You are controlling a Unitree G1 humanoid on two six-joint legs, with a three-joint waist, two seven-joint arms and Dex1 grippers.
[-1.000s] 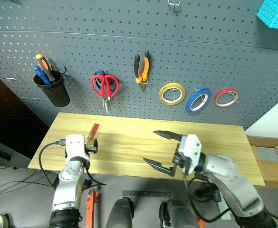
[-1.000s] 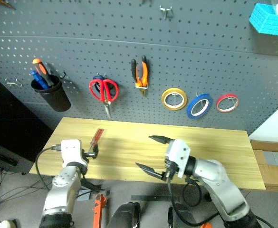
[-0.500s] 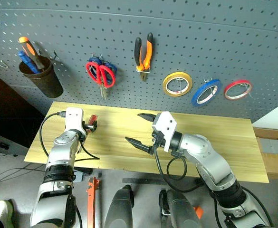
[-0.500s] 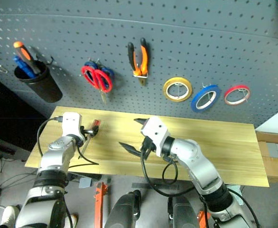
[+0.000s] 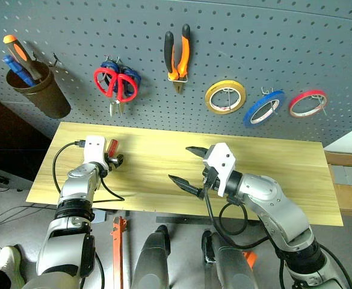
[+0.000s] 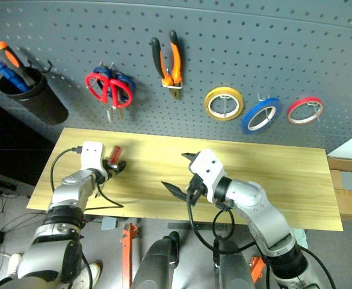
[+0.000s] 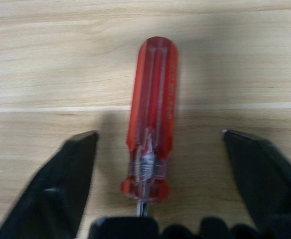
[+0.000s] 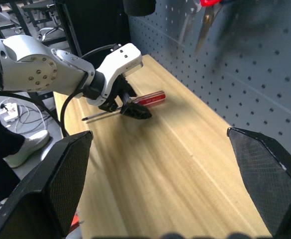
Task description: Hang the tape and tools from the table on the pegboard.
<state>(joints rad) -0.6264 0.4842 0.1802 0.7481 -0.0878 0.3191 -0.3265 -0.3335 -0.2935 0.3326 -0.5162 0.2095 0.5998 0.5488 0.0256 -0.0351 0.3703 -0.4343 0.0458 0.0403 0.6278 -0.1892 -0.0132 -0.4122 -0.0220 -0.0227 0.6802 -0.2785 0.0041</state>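
Orange and blue handles [image 5: 22, 61] stick up above the dark cup's rim. I expect the red-handled screwdriver [image 5: 112, 147] to stand next to them with its handle up when I lower it in.
The red-handled screwdriver [image 7: 152, 114] lies flat on the table [image 5: 284, 162] near its left end. My left gripper [image 7: 158, 133] is open and straddles the handle, with a gap on each side between the handle and the fingers [image 7: 68, 179]. The same gripper [image 5: 117, 161] and screwdriver [image 5: 112, 146] show in the head view. My right gripper [image 5: 180, 163] hovers open and empty over the table's middle. On the pegboard [image 5: 272, 42] hang the red scissors [image 5: 115, 84], the pliers [image 5: 177, 57] and the blue tape [image 5: 263, 108].
A yellow tape ring [image 5: 224, 97] and a red tape ring [image 5: 307, 103] hang beside the blue one. Blue-handled scissors [image 5: 129, 75] sit behind the red pair. A dark cup [image 5: 34, 90] holding screwdrivers hangs at the far left. A cable [image 5: 106, 192] trails from my left wrist.
The head view has tilted down and shifted. My left gripper has come forward along the screwdriver, so the handle now lies between its fingers. The right gripper stays open.
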